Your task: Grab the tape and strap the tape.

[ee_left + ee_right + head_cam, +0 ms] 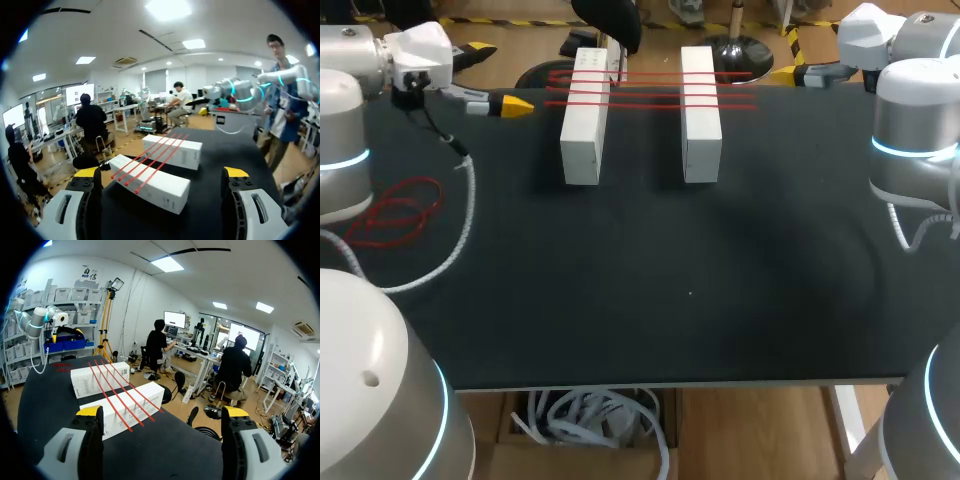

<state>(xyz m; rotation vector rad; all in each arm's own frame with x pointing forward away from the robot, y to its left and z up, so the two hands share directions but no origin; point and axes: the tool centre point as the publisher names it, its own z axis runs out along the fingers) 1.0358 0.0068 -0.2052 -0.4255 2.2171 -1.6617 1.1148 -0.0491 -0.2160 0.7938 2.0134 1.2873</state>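
Observation:
I expect the red tape (pixel 645 107) to lift off alone and bend into a curve when I carry it, because the ends (pixel 552 103) stick out free past both white boxes.
Two white boxes (pixel 584 118) (pixel 700 113) lie side by side at the table's far edge, with four red bands (pixel 650 88) stretched across their far ends. A loose heap of red bands (pixel 395 212) lies at the left side. My left gripper (pixel 512 104) hovers left of the boxes, open and empty; in its wrist view the left gripper (pixel 160 175) faces the nearer box (pixel 150 184) and the bands (pixel 150 162). My right gripper (pixel 785 76) hangs at the far right; seen from its wrist, the right gripper (pixel 162 412) is open, boxes (pixel 122 407) ahead.
A white cable (pixel 460 230) from my left arm loops over the table's left side near the loose bands. The black table (pixel 670 290) stretches toward me in front of the boxes. My left arm (pixel 37 322) shows beyond the boxes in the right wrist view.

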